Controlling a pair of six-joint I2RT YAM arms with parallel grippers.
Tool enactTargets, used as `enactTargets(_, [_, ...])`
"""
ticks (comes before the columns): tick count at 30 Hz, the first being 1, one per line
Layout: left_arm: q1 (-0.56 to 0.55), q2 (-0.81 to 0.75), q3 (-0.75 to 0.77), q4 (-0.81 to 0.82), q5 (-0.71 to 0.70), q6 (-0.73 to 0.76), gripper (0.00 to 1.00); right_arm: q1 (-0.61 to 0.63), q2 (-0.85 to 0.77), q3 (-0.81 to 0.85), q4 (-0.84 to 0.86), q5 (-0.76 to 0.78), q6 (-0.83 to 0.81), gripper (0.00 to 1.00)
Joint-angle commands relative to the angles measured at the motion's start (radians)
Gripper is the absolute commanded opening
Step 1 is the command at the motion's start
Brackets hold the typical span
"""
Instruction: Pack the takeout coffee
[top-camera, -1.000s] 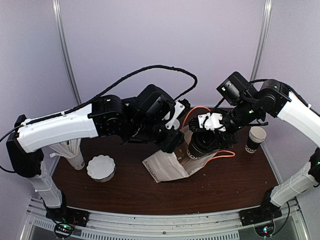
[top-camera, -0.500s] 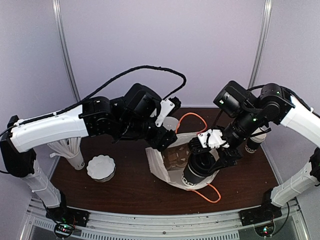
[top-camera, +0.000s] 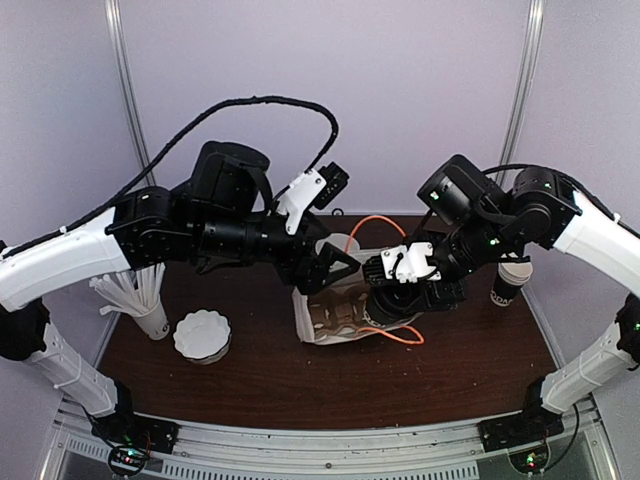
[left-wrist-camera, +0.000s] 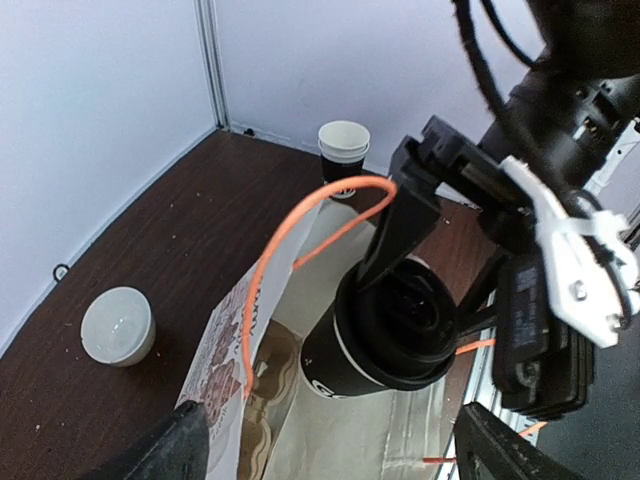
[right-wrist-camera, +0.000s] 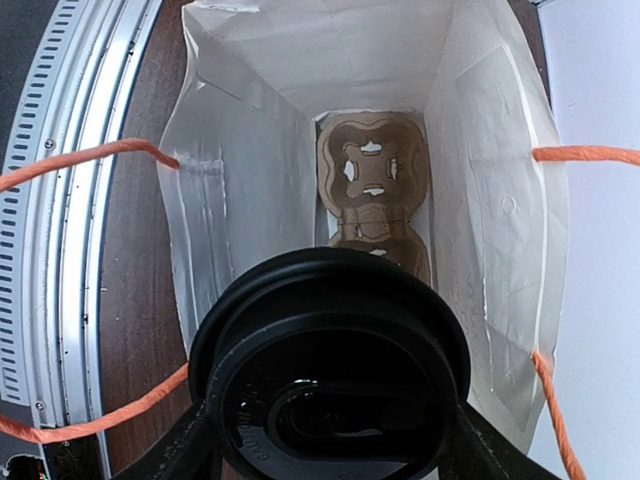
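My left gripper should back clear before my right gripper lowers the takeout coffee toward the brown pulp carrier (top-camera: 337, 310), because my left gripper crowds the bag's opening (top-camera: 312, 298) beside the coffee.
The takeout coffee (top-camera: 393, 302), a black cup with a black lid, is held in my right gripper (top-camera: 402, 292) at the mouth of a white paper bag (top-camera: 322, 325) with orange handles. In the right wrist view the lid (right-wrist-camera: 330, 370) fills the lower frame between the fingers (right-wrist-camera: 335, 445), in front of the open bag (right-wrist-camera: 240, 180). A brown pulp carrier (right-wrist-camera: 372, 180) lies deep inside the bag. My left gripper (top-camera: 330, 268) sits at the bag's top edge. Its jaws (left-wrist-camera: 330, 450) stand wide open on either side of the bag's mouth (left-wrist-camera: 225, 340), with the cup (left-wrist-camera: 385, 345) just beyond them.
A lidless black cup with a white rim (top-camera: 512, 277) stands at the far right, also in the left wrist view (left-wrist-camera: 343, 150). A small white cup (top-camera: 340, 244) stands behind the bag. A white fluted lid stack (top-camera: 202, 335) and a cup of stirrers (top-camera: 140, 300) are at the left.
My right gripper has kept the coffee at the bag's mouth. The bag has shifted and turned. My left arm has swung leftward and higher.
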Motion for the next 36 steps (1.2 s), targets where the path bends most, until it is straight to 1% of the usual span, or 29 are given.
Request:
enactTargets(1, [0.008,-0.053,-0.023,0.093,-0.005,0.062,0.89,0.007,0.006,0.015,0.045,0.075,-0.027,0.68])
enactTargets(5, [0.077,-0.082,-0.080,0.142,-0.054,0.056,0.89,0.028,0.001,-0.012,0.045,0.097,-0.056,0.68])
enactTargets(11, [0.262,-0.070,-0.099,0.168,-0.032,0.074,0.89,0.034,0.017,-0.046,0.037,0.083,-0.149,0.67])
enactTargets(16, [0.393,-0.018,-0.104,0.199,0.011,0.053,0.89,0.053,0.054,0.019,-0.025,0.082,-0.206,0.67])
enactTargets(20, [0.421,0.038,-0.111,0.222,0.021,0.068,0.89,0.065,0.073,0.032,-0.049,0.082,-0.242,0.66])
enactTargets(23, [0.422,0.073,-0.112,0.243,0.118,0.050,0.89,0.086,0.083,0.018,-0.063,0.090,-0.245,0.66])
enactTargets(26, [0.423,0.098,-0.123,0.261,0.169,0.027,0.89,0.110,0.074,-0.013,-0.044,0.149,-0.266,0.66])
enactTargets(29, [0.422,0.104,-0.141,0.289,0.186,0.026,0.89,0.123,0.060,-0.057,0.023,0.243,-0.306,0.66])
enactTargets(32, [0.422,0.109,-0.143,0.289,0.201,0.037,0.89,0.126,0.047,-0.102,0.097,0.298,-0.335,0.66])
enactTargets(36, [0.422,0.127,-0.149,0.297,0.255,0.033,0.89,0.126,0.047,-0.165,0.190,0.349,-0.338,0.66])
